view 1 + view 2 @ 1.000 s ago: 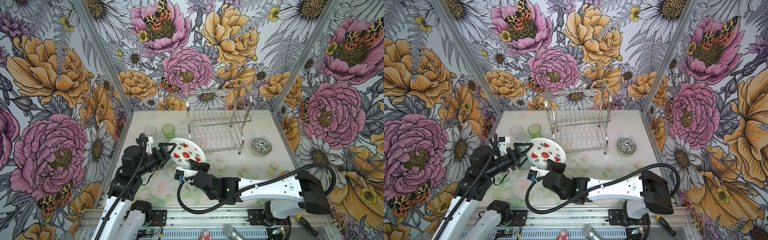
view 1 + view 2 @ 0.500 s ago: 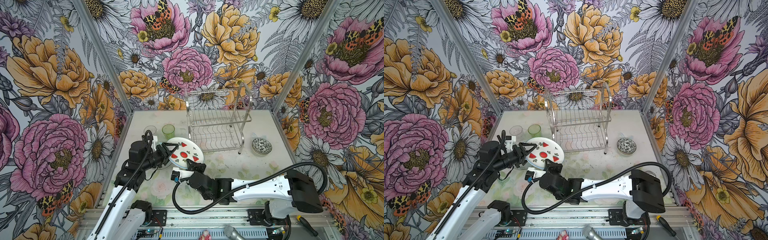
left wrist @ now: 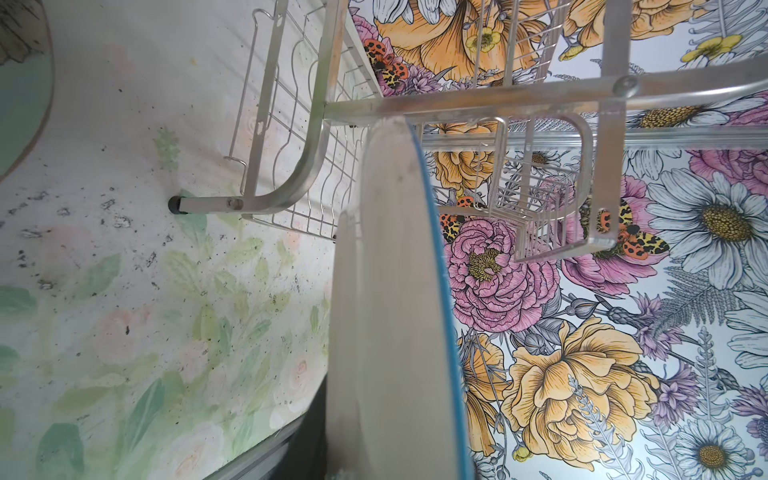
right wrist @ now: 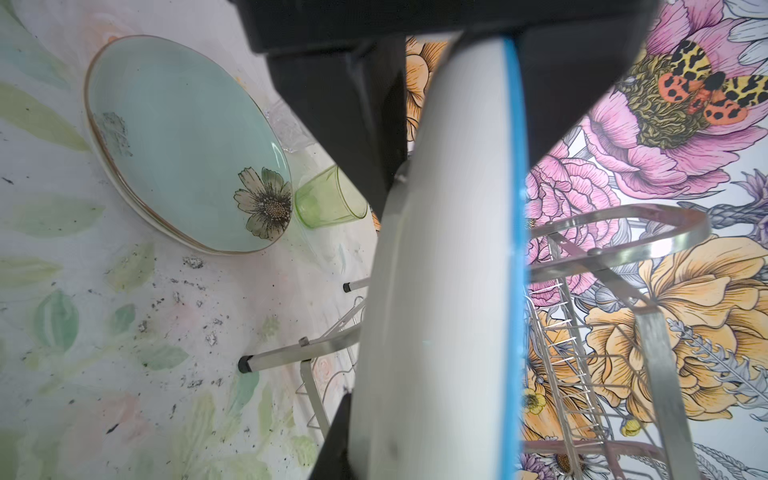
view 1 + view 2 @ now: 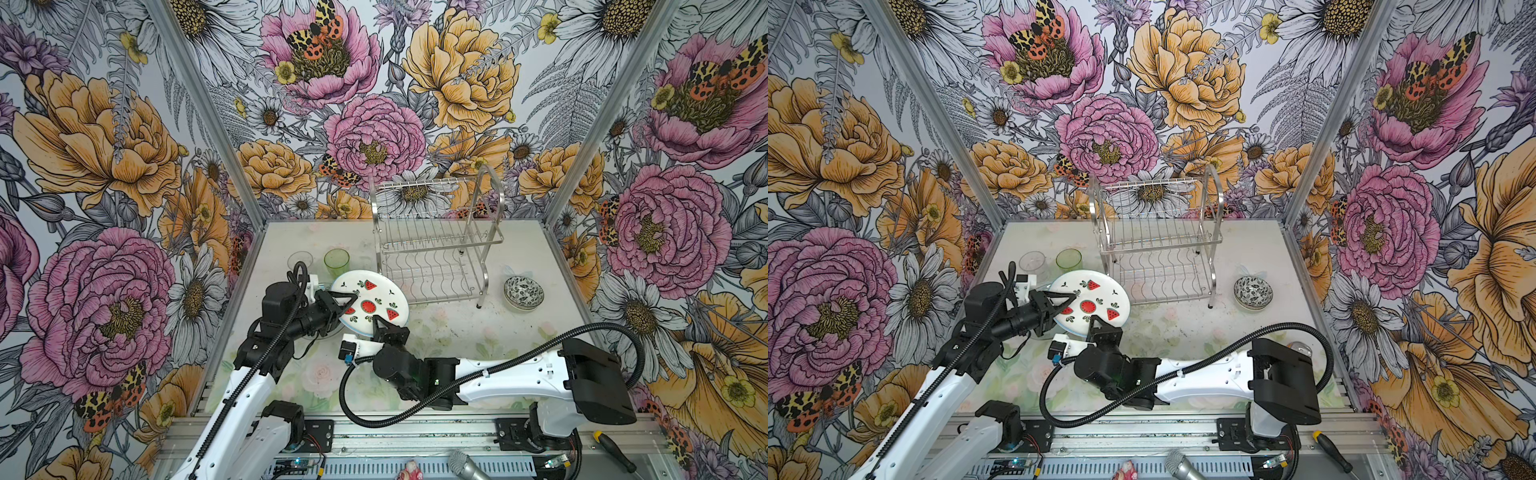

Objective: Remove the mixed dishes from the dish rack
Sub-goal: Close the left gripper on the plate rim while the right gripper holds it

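Next, I free the watermelon-print plate's near rim with my right gripper, as both grippers are on the white watermelon-print plate. Then my left gripper should lower the watermelon-print plate onto the aqua plate (image 4: 188,144).
In both top views the white watermelon-print plate (image 5: 370,301) (image 5: 1094,305) hangs tilted above the table, left of the chrome dish rack (image 5: 436,249) (image 5: 1154,249), whose two tiers stand bare. My left gripper (image 5: 348,300) (image 5: 1068,300) is shut on the plate's left rim. My right gripper (image 5: 380,326) (image 5: 1098,328) is shut on its near rim. Both wrist views show the plate (image 3: 390,291) (image 4: 449,249) edge-on, with its blue rim line, between the jaws. A pale aqua plate (image 4: 187,141) lies flat on the table under the held plate.
A green tumbler (image 5: 336,259) (image 4: 328,203) and a clear tumbler (image 5: 300,261) stand upright at the back left. A black-white patterned bowl (image 5: 523,291) sits right of the rack. The rack's near foot (image 3: 176,205) is close by. Walls enclose three sides.
My left gripper has moved right onto the plate's left rim and shut on it. The right arm has carried the plate slightly left and back, its grip unchanged.
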Robot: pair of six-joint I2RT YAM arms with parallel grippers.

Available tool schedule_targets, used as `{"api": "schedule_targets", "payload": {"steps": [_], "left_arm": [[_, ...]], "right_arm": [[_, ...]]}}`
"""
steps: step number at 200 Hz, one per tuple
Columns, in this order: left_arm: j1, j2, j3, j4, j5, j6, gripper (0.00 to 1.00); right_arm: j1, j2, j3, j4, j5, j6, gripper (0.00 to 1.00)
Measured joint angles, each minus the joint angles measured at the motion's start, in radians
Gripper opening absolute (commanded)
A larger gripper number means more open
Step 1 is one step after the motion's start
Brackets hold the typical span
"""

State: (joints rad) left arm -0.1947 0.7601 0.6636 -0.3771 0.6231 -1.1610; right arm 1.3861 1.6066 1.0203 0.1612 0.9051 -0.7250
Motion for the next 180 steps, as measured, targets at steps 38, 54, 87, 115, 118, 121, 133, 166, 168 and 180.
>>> {"api": "schedule_targets", "payload": {"steps": [38, 54, 87, 115, 118, 121, 133, 166, 168, 180], "left_arm": [[0.025, 0.000, 0.000, -0.018, 0.032, 0.013, 0.11], [0.048, 0.000, -0.001, -0.024, 0.049, 0.016, 0.00], [0.091, -0.001, -0.001, -0.026, 0.053, 0.016, 0.00], [0.101, -0.001, -0.001, -0.035, 0.059, 0.020, 0.00], [0.102, -0.001, -0.001, -0.036, 0.060, 0.021, 0.00], [0.103, -0.001, -0.001, -0.038, 0.060, 0.023, 0.00], [0.108, -0.003, -0.001, -0.047, 0.062, 0.028, 0.00], [0.134, -0.011, 0.000, -0.077, 0.062, 0.047, 0.00], [0.135, -0.011, 0.000, -0.079, 0.062, 0.049, 0.00], [0.142, -0.012, 0.001, -0.083, 0.062, 0.054, 0.00]], "right_arm": [[0.000, 0.000, 0.000, 0.002, -0.001, -0.010, 0.24], [0.000, -0.002, 0.000, 0.032, 0.006, 0.029, 0.39], [0.000, -0.034, -0.005, 0.069, 0.031, 0.084, 0.55], [0.000, -0.066, -0.031, 0.083, 0.045, 0.118, 0.61], [0.000, -0.068, -0.034, 0.084, 0.045, 0.119, 0.62], [0.000, -0.070, -0.035, 0.084, 0.045, 0.124, 0.63], [0.000, -0.074, -0.042, 0.086, 0.049, 0.128, 0.66], [-0.001, -0.096, -0.069, 0.109, 0.092, 0.127, 0.85], [-0.002, -0.100, -0.072, 0.110, 0.094, 0.132, 0.86], [-0.004, -0.124, -0.095, 0.113, 0.097, 0.135, 0.86]]}}
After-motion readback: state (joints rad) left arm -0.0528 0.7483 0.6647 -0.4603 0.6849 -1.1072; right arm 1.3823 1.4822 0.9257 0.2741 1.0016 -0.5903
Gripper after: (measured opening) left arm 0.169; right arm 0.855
